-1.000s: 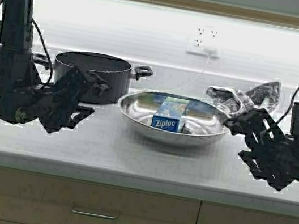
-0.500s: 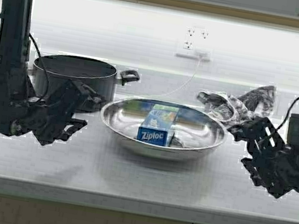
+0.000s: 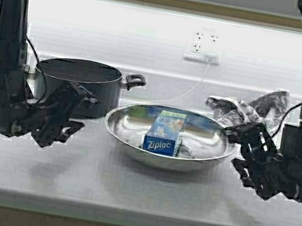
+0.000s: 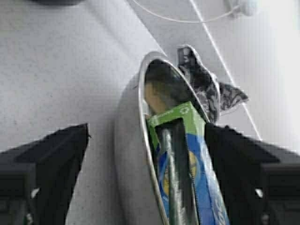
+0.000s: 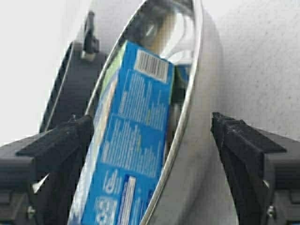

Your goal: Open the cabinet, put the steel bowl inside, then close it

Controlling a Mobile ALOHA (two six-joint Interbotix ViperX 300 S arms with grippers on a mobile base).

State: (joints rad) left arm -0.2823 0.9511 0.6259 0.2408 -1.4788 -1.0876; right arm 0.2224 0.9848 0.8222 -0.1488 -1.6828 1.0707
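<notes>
I expect the blue Ziploc box (image 3: 164,132) to come along inside when I lift the bowl, because the steel bowl's raised rim (image 3: 201,158) goes all around the box.
The steel bowl (image 3: 202,150) sits on the white counter (image 3: 127,184) in the middle of the high view, with a blue Ziploc box (image 3: 164,134) standing in it. My left gripper (image 3: 81,113) is open, a little to the bowl's left, apart from it. My right gripper (image 3: 233,147) is open, close by the bowl's right rim. In the left wrist view the bowl (image 4: 131,154) and the box (image 4: 197,154) lie ahead between the spread fingers (image 4: 56,173). The right wrist view shows the bowl (image 5: 201,117) and box (image 5: 136,131) likewise. Only the cabinet's tan lower edge (image 3: 169,1) shows.
A black two-handled pot (image 3: 78,80) stands behind my left gripper, left of the bowl. A crumpled grey-and-white patterned cloth (image 3: 247,109) lies behind the bowl at the right. A white cable runs from the wall socket (image 3: 204,45). The counter's front edge (image 3: 133,219) is near.
The robot has moved closer to the counter: the drawers below have mostly dropped out of view and the scene has shifted downward. Both arms keep their pose, grippers open.
</notes>
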